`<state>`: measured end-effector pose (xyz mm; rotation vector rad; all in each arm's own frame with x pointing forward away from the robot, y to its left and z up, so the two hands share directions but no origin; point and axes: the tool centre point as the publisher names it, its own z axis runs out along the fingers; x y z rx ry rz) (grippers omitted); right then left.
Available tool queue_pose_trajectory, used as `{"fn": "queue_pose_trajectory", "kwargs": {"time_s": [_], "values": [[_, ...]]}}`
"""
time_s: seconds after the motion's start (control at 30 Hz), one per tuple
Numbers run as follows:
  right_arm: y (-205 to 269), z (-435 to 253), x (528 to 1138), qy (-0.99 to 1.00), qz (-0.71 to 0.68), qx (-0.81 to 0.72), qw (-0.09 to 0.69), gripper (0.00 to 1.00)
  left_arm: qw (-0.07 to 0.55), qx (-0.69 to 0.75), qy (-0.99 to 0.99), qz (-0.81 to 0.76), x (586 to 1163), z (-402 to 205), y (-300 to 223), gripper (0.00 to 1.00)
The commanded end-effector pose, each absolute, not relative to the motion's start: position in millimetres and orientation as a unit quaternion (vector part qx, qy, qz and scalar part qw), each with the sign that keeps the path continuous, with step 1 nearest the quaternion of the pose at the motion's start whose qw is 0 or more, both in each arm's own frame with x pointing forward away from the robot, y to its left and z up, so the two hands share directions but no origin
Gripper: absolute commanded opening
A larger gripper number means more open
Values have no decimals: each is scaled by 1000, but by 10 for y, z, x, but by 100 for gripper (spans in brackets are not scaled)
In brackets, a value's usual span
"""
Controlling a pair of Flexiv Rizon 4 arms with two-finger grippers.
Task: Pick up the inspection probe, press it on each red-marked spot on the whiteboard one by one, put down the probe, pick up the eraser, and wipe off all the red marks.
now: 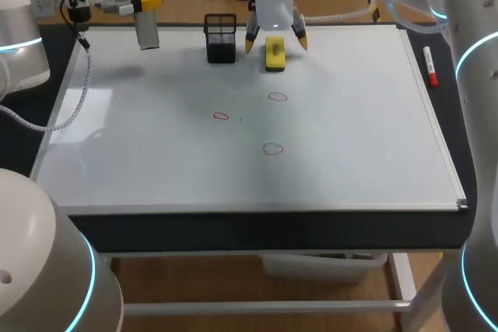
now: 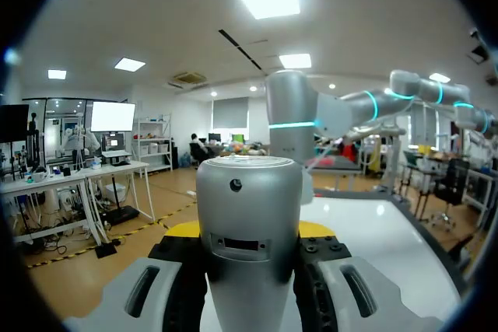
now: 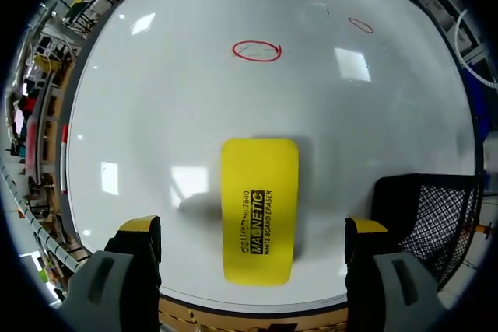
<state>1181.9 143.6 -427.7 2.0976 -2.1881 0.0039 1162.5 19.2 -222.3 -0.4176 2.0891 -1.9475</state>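
The red ring [image 1: 221, 116] in front of the mesh holder is thin on glossy board [image 1: 85, 114], so I expect it to come away clean when I wipe it.
The grey cylindrical probe [image 1: 148, 27] hangs above the whiteboard's [image 1: 350, 153] far left corner, and my left gripper [image 1: 146, 5] is shut on it. In the left wrist view the probe [image 2: 249, 223] fills the gap between the fingers of that gripper [image 2: 249, 232]. The yellow eraser [image 1: 274, 53] lies flat at the far middle of the board. My right gripper [image 1: 275, 36] stands open over it, one finger on each side and clear of it. From the right wrist the eraser [image 3: 259, 207] lies between the wide fingers of that gripper [image 3: 253, 229]. Three red rings [image 1: 222, 116] [image 1: 278, 97] [image 1: 272, 148] mark the board's middle.
A black mesh holder [image 1: 221, 36] stands just left of the eraser, close to my right gripper's finger; in the right wrist view this holder [image 3: 424, 215] is beside one fingertip. A red marker [image 1: 429, 66] lies along the board's right edge.
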Motion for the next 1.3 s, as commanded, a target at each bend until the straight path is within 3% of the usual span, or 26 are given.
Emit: {"fn": "queue_pose_trajectory", "kwargs": {"time_s": [0.03,1.03,1.1,1.13,1.27,1.3], "values": [[1466,-4368,11926,-716,-107,673,152,100,129,-144,718,-669,11611,-2211,192,0],[1486,-4340,11852,-726,-121,664,137,100,129,-144,718,-669,11611,-2211,192,0],[1486,-4343,11845,-726,-122,663,137,56,129,-144,718,-669,11611,-2211,192,0],[1491,-4337,11835,-725,-122,664,135,48,129,-144,718,-669,11611,-2211,192,0],[1519,-4287,11797,-722,-122,669,127,44,129,-144,718,-669,11611,-2211,192,0],[1524,-4289,11786,-722,-122,669,128,38,129,-144,718,-669,11611,-2211,192,0]]}}
